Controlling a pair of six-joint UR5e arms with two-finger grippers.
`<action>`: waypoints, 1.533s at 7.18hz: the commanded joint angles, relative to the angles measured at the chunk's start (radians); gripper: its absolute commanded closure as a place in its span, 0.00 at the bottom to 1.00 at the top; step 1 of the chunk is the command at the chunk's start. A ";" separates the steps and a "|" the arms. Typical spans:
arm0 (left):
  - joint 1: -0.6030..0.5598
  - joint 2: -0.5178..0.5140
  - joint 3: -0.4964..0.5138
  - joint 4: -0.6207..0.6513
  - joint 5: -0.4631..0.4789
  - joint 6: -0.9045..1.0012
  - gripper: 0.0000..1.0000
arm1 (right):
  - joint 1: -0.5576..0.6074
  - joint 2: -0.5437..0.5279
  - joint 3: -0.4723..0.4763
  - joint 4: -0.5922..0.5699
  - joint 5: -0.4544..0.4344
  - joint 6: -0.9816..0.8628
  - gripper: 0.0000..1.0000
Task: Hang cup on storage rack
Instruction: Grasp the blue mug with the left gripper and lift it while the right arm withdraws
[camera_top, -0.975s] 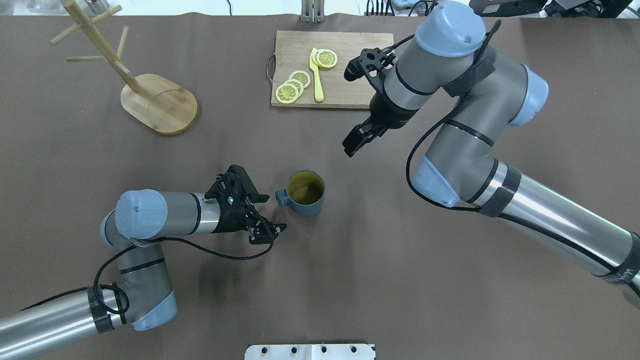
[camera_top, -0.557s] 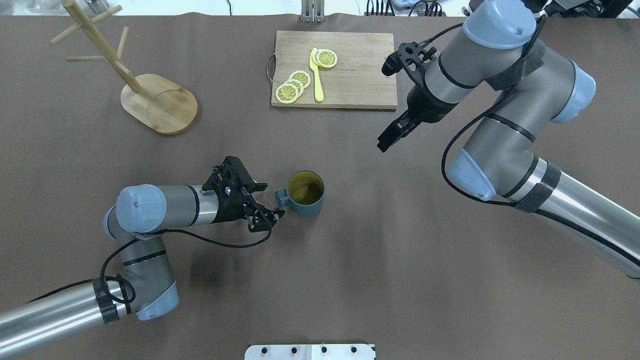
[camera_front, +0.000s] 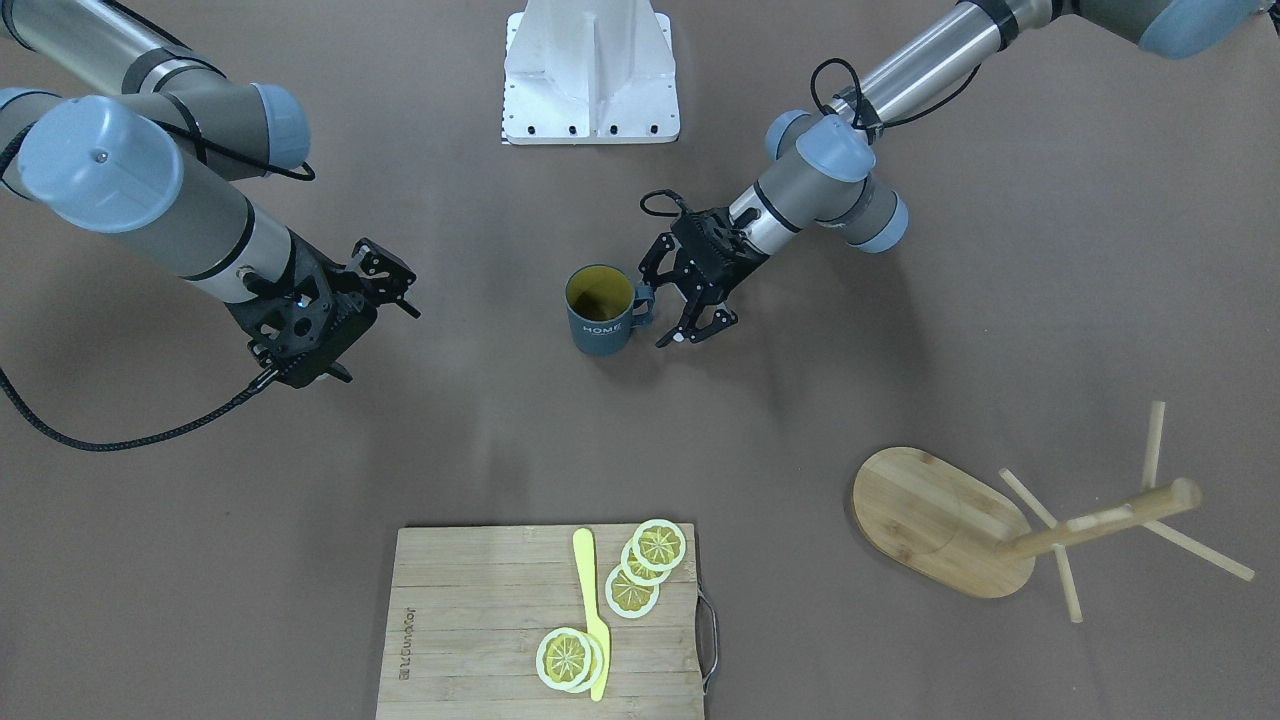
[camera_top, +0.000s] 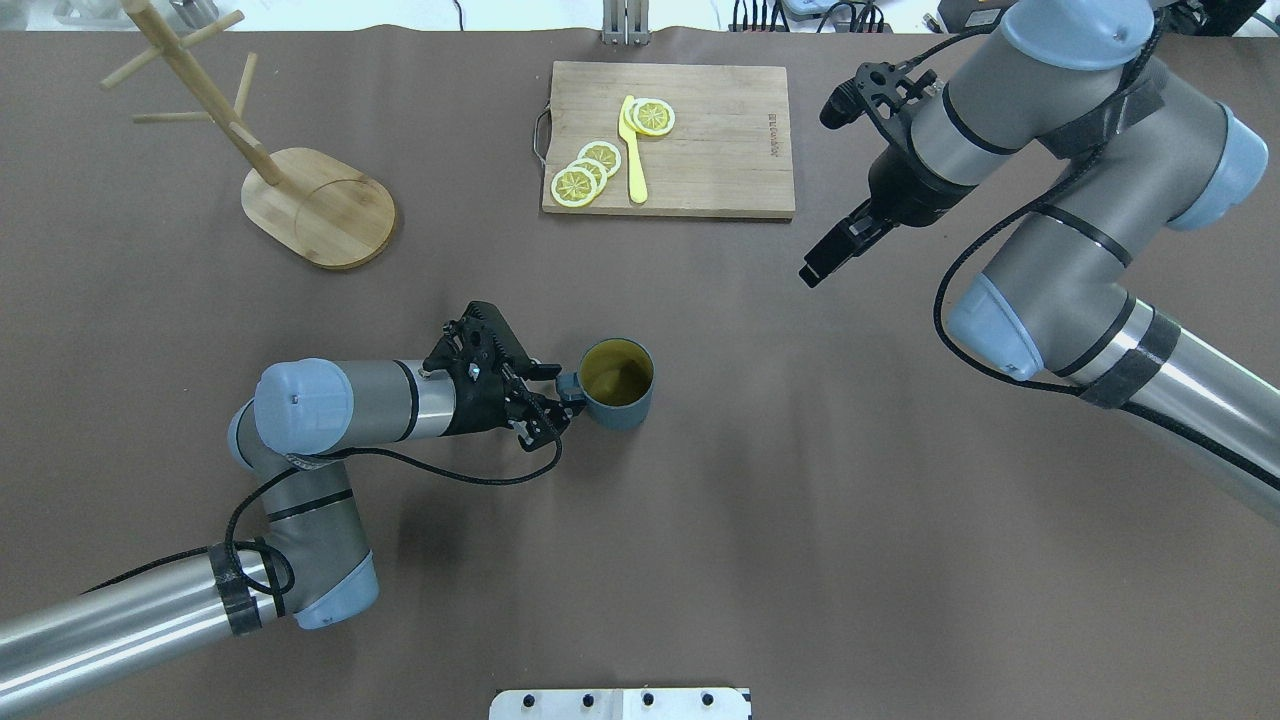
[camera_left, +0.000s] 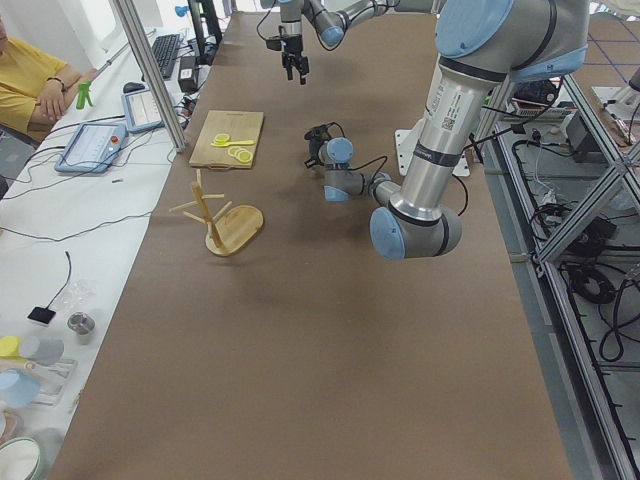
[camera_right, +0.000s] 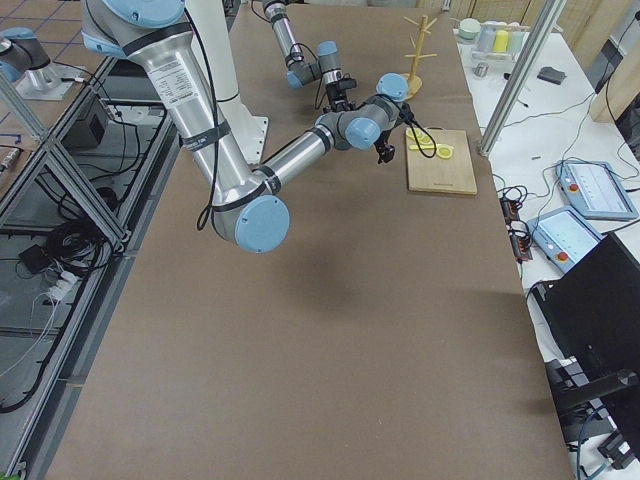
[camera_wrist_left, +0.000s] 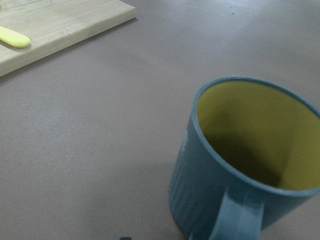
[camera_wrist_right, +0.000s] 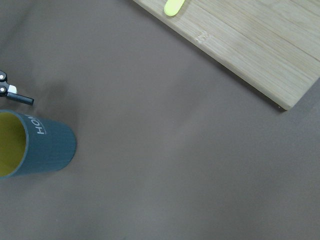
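Note:
The cup is hollow with a wide opening that fits over a peg, so I expect the cup to hang tipped sideways when I slide its opening onto the storage rack's peg.
The cup (camera_top: 615, 383), dark blue-grey with a yellow inside, stands upright mid-table with its handle (camera_top: 570, 385) toward my left arm. It also shows in the front view (camera_front: 600, 310), the left wrist view (camera_wrist_left: 245, 165) and the right wrist view (camera_wrist_right: 40, 145). My left gripper (camera_top: 550, 402) (camera_front: 657, 313) is open, one finger on each side of the handle. My right gripper (camera_top: 812, 270) is open and empty, raised to the right of the cutting board. The storage rack (camera_top: 320, 205) (camera_front: 930, 520), a bamboo mug tree, stands at the far left with bare pegs.
A bamboo cutting board (camera_top: 700, 150) (camera_front: 480, 620) with lemon slices (camera_top: 590, 170) and a yellow knife (camera_top: 633, 150) lies at the back centre. A white mount plate (camera_top: 620, 703) sits at the near edge. Operators' gear lies beyond the table's far edge.
My left gripper has moved right and forward until its open fingers straddle the cup's handle. My right arm has drawn back to the right, away from the cup.

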 joint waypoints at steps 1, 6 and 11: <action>-0.001 0.002 0.000 -0.002 -0.004 -0.006 0.70 | 0.013 -0.009 0.008 0.001 0.005 0.000 0.00; -0.007 0.069 -0.093 -0.010 -0.009 -0.257 1.00 | 0.078 -0.077 0.043 -0.005 0.043 0.001 0.00; -0.157 0.160 -0.285 -0.008 -0.009 -1.248 1.00 | 0.242 -0.275 0.077 -0.005 0.071 0.000 0.00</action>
